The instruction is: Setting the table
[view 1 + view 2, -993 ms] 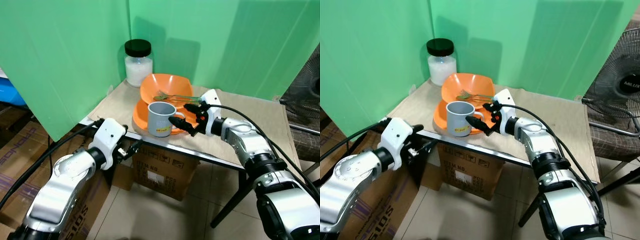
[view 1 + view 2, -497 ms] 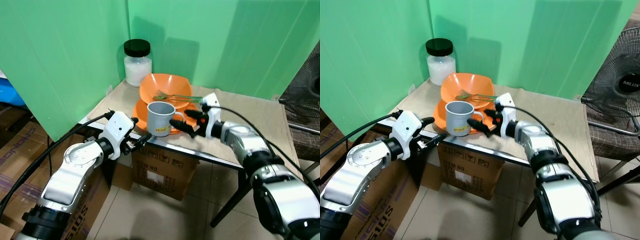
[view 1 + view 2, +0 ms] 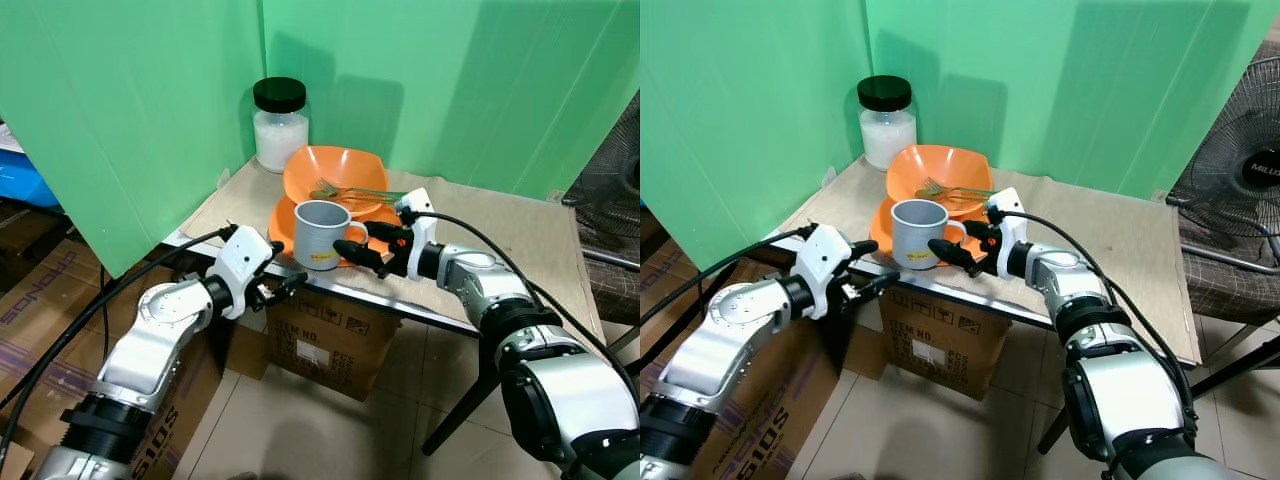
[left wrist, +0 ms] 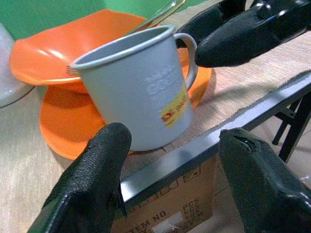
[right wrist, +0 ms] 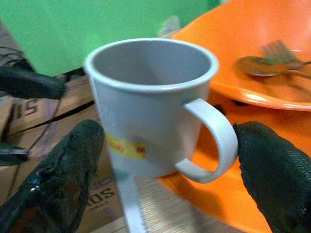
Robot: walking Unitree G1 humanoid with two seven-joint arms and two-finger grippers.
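Note:
My right gripper will keep the mug upright beside it when I carry it, because the curved handle (image 3: pixel 361 231) is joined to the grey mug's side (image 3: pixel 316 240) at both ends.
A grey mug (image 3: pixel 318 233) with a yellow label stands on an orange plate (image 4: pixel 63 126) at the table's front edge. Behind it, an orange bowl (image 3: pixel 345 172) holds a fork and a spoon (image 3: pixel 348 191). My right gripper (image 3: pixel 366 241) is open at the mug's handle (image 5: pixel 210 141), one finger (image 5: pixel 277 174) beyond the handle and the other finger (image 5: pixel 53 179) by the mug's front side. My left gripper (image 3: pixel 283 265) is open just below the metal table edge (image 4: pixel 204 145), pointing at the mug from the front left, not touching it.
A jar (image 3: pixel 279 125) of white grains with a black lid stands in the table's back corner. Green screens close off the back and left. A cardboard box (image 3: pixel 330 335) sits under the table. A fan (image 3: pixel 1240 170) and a seat (image 3: pixel 1230 280) are at the right.
My left arm has dropped a little and moved in toward the mug. My right gripper has slid a little toward the mug, around its handle.

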